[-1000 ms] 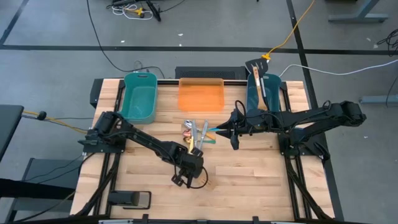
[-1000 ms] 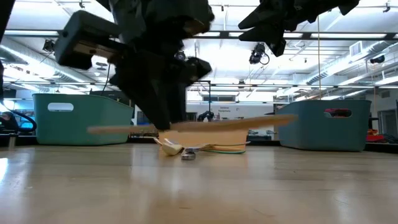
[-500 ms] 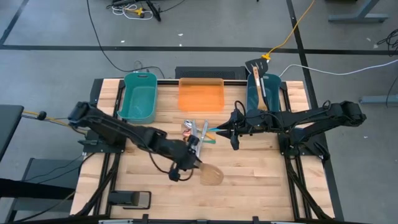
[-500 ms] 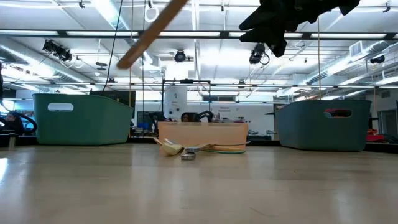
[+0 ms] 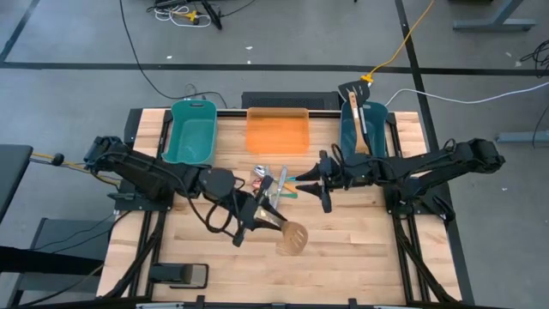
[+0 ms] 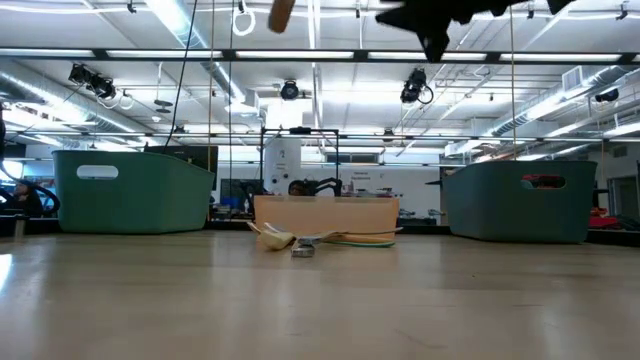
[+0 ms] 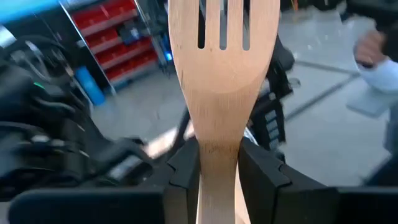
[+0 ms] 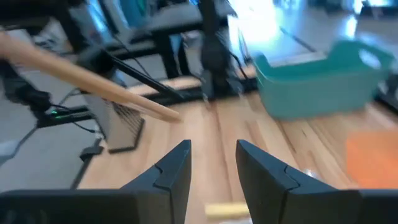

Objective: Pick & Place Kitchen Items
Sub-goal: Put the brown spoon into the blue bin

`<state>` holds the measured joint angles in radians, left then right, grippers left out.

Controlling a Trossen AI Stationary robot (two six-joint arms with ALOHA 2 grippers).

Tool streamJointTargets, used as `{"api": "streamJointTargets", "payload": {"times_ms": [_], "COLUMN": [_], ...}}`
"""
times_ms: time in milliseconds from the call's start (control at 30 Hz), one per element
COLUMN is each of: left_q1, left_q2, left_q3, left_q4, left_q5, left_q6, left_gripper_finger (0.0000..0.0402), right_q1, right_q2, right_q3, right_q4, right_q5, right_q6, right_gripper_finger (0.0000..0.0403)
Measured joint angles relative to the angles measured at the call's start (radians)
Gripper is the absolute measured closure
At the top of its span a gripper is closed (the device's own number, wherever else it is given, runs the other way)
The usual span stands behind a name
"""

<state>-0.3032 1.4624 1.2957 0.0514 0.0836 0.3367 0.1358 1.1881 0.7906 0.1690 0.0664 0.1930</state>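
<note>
The spatula is in my left gripper, far from the blue tub with the black turner, so next my right gripper takes the spatula's handle first.
My left gripper is shut on a pale wooden slotted spatula, held high over the table's middle near side. Only the spatula's handle end shows in the low view. My right gripper is open and empty, and hangs above the right side of the utensil pile. The pile of silver, gold and coloured-handled pieces lies flat on the table before the orange tray. It also shows in the low view. My left gripper pinches the spatula's handle just below the slotted blade, one finger on each side. The blade stands out past the fingertips. The spatula is lifted clear of the table and tilted.
A teal tub stands at the far left. Another teal tub at the far right holds a black turner and a wooden utensil that stick out over its far end. A person's hand shows in the room beyond the table.
My left gripper has risen from the table top with the wooden spatula and turned. The spatula lay level just above the table. It then tipped and went up, and now only its handle end shows at the top of the low view. My right gripper has risen slightly.
</note>
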Motion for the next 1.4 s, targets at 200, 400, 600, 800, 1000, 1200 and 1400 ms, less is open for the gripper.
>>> {"api": "streamJointTargets", "payload": {"times_ms": [200, 400, 600, 800, 1000, 1200, 1400], "left_q1": [0.032, 0.050, 0.055, 0.055, 0.055, 0.055, 0.056], "left_q2": [0.000, 0.004, 0.004, 0.005, 0.011, 0.029, 0.048], "left_q3": [0.000, 0.001, 0.001, 0.001, 0.000, 0.001, 0.000], "left_q4": [0.150, 0.248, 0.275, 0.303, 0.310, 0.323, 0.333], "left_q5": [0.007, -0.028, -0.029, -0.030, -0.044, -0.046, -0.060], "left_q6": [-0.004, -0.017, -0.039, -0.045, -0.045, -0.042, -0.039], "left_gripper_finger": [0.0311, 0.0311, 0.0311, 0.0311, 0.0311, 0.0311, 0.0311], "right_q1": [0.072, 0.125, 0.155, 0.164, 0.164, 0.164, 0.164], "right_q2": [0.000, 0.000, 0.000, 0.010, 0.067, 0.078, 0.078], "right_q3": [0.000, 0.000, 0.000, 0.000, 0.000, 0.000, 0.000], "right_q4": [0.095, 0.181, 0.230, 0.262, 0.352, 0.383, 0.418], "right_q5": [-0.006, -0.005, -0.003, 0.063, 0.076, 0.076, 0.076], "right_q6": [-0.117, -0.208, -0.265, -0.269, -0.319, -0.332, -0.333], "right_gripper_finger": [0.0266, 0.0266, 0.0266, 0.0266, 0.0259, 0.0208, 0.0157]}}
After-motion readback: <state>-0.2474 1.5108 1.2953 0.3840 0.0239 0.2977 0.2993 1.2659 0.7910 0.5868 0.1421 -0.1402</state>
